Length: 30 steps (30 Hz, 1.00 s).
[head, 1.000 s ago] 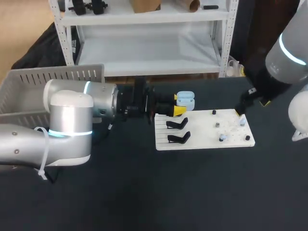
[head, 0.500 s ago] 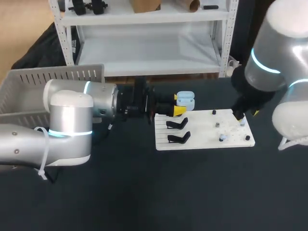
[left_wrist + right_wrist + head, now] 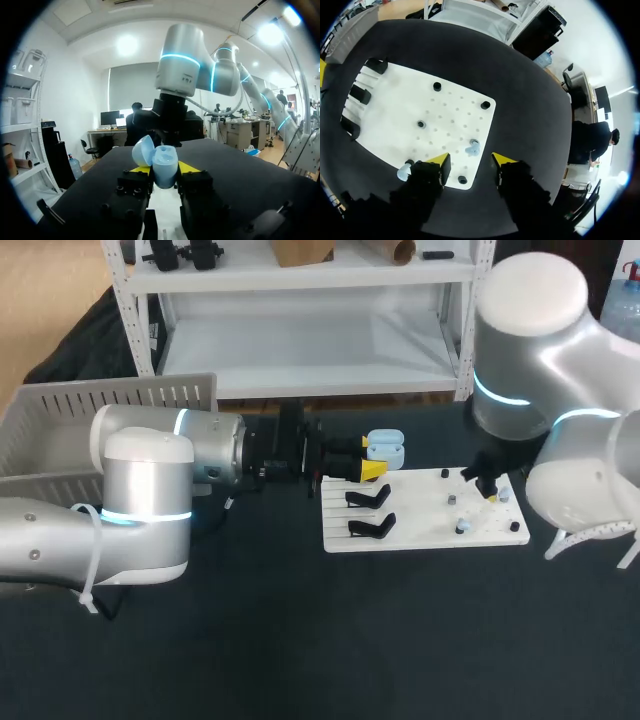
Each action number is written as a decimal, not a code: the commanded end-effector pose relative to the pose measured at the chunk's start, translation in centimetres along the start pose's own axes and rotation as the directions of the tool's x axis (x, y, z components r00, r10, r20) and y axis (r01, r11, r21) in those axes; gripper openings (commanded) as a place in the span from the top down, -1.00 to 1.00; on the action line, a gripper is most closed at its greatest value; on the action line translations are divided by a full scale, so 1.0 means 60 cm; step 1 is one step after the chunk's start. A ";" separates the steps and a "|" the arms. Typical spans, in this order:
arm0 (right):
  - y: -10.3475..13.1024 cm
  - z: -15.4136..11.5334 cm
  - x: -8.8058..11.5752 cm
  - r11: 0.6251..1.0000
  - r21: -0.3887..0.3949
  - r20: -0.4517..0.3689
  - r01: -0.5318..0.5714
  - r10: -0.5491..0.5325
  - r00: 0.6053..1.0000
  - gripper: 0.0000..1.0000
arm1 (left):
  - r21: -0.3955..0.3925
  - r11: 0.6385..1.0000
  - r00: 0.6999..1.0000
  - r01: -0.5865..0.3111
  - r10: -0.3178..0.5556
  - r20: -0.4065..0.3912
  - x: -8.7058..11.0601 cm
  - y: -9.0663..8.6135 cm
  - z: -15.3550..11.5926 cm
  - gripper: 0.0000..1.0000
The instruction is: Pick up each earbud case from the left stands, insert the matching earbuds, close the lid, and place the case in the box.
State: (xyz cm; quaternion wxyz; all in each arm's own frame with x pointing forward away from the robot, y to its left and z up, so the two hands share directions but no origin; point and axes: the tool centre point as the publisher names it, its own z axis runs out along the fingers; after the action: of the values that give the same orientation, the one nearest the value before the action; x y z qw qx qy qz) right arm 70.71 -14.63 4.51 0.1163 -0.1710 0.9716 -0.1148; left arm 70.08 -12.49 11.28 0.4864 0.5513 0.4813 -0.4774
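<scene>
A small peg's rim (image 3: 474, 141) can be seen behind the light blue earbud (image 3: 472, 148), so I expect the earbud to come free when I lift it and the peg to stay standing.
My left gripper (image 3: 371, 461) is shut on a light blue earbud case (image 3: 386, 446), held above the far left corner of the white board (image 3: 420, 532). In the left wrist view the case (image 3: 164, 164) stands between the yellow tips of that gripper (image 3: 165, 171) with its lid (image 3: 143, 150) up. My right gripper (image 3: 486, 486) hovers over the board's right part. Its fingers stand apart in the right wrist view, either side of a light blue earbud (image 3: 472, 147) on the board (image 3: 410, 95), touching neither side of it. A second earbud (image 3: 403, 173) sits beside the right gripper (image 3: 470, 160).
Three black stands (image 3: 368, 498) (image 3: 371, 528) sit on the board's left part, and small black pegs (image 3: 437, 86) dot its right part. A grey crate (image 3: 60, 405) stands at the far left behind my left arm. Dark tabletop surrounds the board.
My right arm has swung in from the right and now looms over the board's right end; its fingers have narrowed. The left arm and the case have stayed put.
</scene>
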 end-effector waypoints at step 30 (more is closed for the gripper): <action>-0.005 0.037 -0.009 0.998 0.058 -0.001 -0.031 0.031 1.000 0.41 | -0.003 1.000 1.000 -0.001 0.001 0.001 0.000 -0.001 0.000 1.00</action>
State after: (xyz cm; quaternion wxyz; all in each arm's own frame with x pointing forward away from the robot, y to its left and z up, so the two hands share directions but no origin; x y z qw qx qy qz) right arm 71.79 -15.29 2.73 0.1216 -0.1539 0.9707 -0.1388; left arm 70.08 -12.49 11.28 0.4864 0.5513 0.4813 -0.4774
